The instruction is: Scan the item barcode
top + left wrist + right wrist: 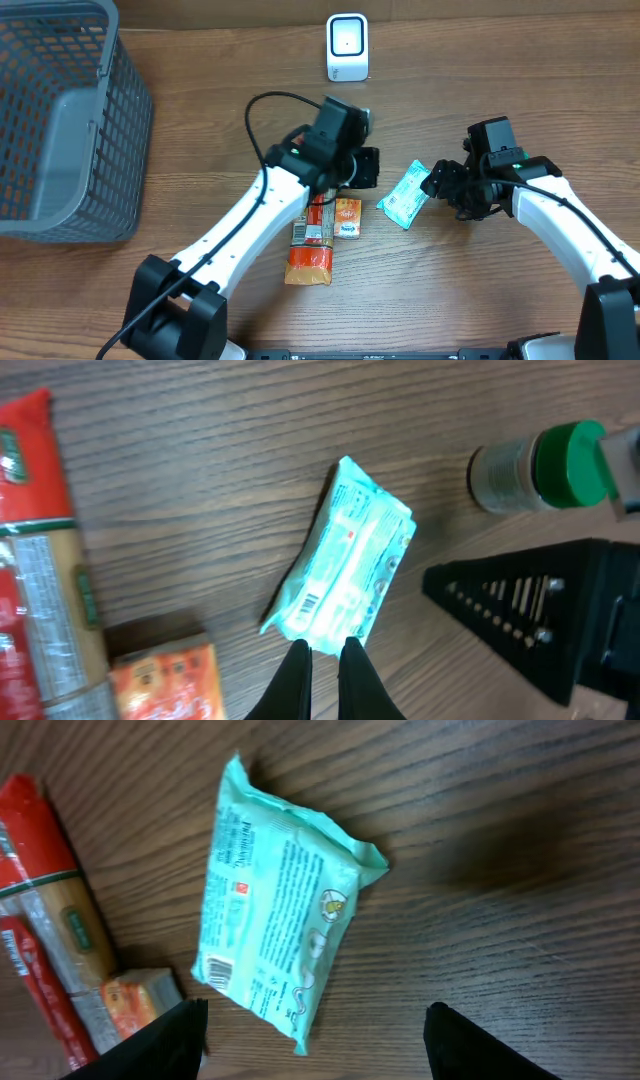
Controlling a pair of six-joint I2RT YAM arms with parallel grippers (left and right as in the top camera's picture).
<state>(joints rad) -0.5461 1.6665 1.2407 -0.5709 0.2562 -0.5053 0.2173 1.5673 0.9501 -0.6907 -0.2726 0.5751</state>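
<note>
The teal packet (403, 197) lies flat under my right gripper's fingers, so next my left gripper pushes the barcode end first. My right gripper should then pinch the opposite edge (338, 910).
A teal packet (405, 195) lies flat on the wooden table, with its barcode (215, 968) facing up at one corner. It shows in the left wrist view as well, teal packet (345, 560) with barcode (308, 603). My left gripper (366, 167) hovers just left of the packet. Its fingers (297, 660) are shut together, their tips over the packet's near edge, and I see nothing pinched between them. My right gripper (315, 1015) stands open above the packet's other side, a wide gap between its fingers (170, 1040). A white scanner (347, 47) stands at the back of the table.
A red pasta packet (310, 250) and a small orange box (347, 217) lie under my left arm. A grey plastic basket (60, 120) fills the left side. The left wrist view shows a grey cylinder with a green end (545, 465) near the right arm.
</note>
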